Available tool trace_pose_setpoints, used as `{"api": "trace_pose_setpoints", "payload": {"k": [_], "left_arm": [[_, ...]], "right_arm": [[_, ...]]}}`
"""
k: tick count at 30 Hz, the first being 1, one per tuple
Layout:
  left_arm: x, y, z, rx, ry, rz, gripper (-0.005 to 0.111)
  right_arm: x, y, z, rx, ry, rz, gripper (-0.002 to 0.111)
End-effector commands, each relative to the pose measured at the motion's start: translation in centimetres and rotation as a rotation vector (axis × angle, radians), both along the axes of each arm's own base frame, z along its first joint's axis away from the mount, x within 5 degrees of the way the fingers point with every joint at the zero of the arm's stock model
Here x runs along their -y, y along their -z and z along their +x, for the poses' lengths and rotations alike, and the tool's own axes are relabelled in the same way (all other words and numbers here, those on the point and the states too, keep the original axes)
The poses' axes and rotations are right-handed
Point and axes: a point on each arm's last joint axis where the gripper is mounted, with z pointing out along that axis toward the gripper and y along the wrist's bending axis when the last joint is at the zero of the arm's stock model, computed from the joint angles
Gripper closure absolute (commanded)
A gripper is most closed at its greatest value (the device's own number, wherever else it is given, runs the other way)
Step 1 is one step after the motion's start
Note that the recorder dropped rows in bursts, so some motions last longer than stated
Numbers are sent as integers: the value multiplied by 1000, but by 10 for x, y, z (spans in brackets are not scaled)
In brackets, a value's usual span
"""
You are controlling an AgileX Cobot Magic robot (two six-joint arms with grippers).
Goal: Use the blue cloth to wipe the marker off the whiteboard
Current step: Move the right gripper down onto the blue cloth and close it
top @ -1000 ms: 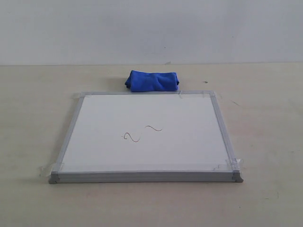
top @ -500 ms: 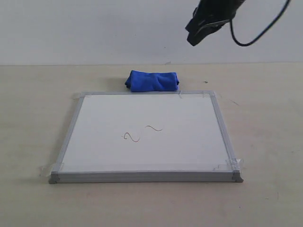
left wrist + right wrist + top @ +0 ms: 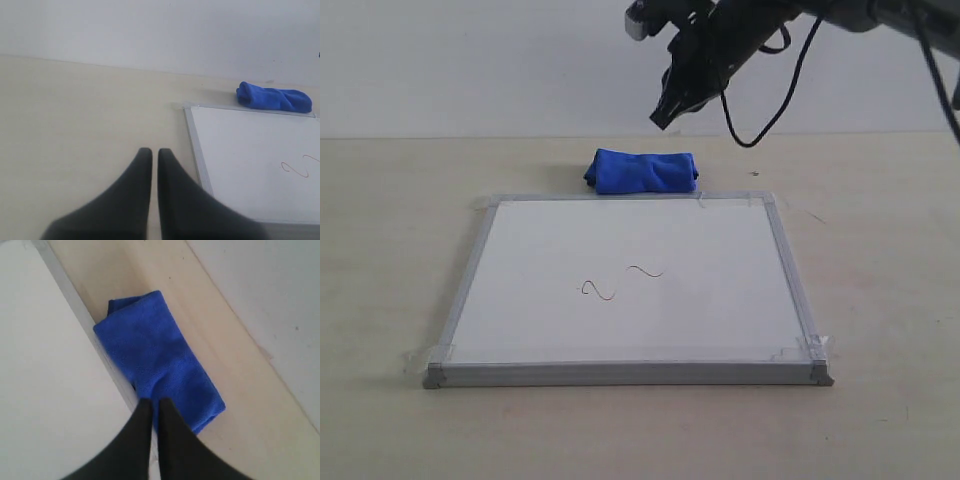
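Note:
My gripper will lift the blue cloth (image 3: 643, 173) by the middle, and the cloth should stay bundled with its ends sticking out on both sides of the fingers, because layers lie folded together at its end (image 3: 592, 173).
The whiteboard (image 3: 630, 285) lies flat on the table, framed in silver-grey. Two thin wavy marker squiggles (image 3: 620, 281) sit near its middle. The blue cloth (image 3: 642, 171) is a folded bundle just beyond the board's far edge. My right gripper (image 3: 660, 117) hangs in the air above the cloth, shut and empty; in the right wrist view its tips (image 3: 153, 402) are over the blue cloth (image 3: 155, 360). My left gripper (image 3: 151, 151) is shut, off the whiteboard's (image 3: 260, 160) left side, over bare table. The blue cloth (image 3: 274, 97) and part of a squiggle (image 3: 292, 169) also show in the left wrist view.
A pale wooden table (image 3: 880, 220) surrounds the board, with a white wall (image 3: 470, 60) behind it. Clear tape (image 3: 800, 350) holds the board's corners. A black cable (image 3: 770, 100) hangs from the right arm.
The right arm came into view from the upper right and has moved left and down toward the cloth. The board, squiggles and cloth have not moved.

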Motion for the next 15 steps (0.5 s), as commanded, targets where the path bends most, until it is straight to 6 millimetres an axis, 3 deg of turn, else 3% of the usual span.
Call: {"api": "trace_pose_setpoints", "payload": {"k": [1,11,13,15], "left_arm": [[0,1,0,-4,5,-3,102],[0,1,0,-4,5,-3,102],[0,1,0,-4,5,-3,102],[0,1,0,-4,5,-3,102]], "right_arm": [[-4,19,16,-42,42,46,107],[-9,40,31,-54,61,57,105],[-9,44,32,-54,50,49,93],[-9,49,33,-53,41,40,68]]}}
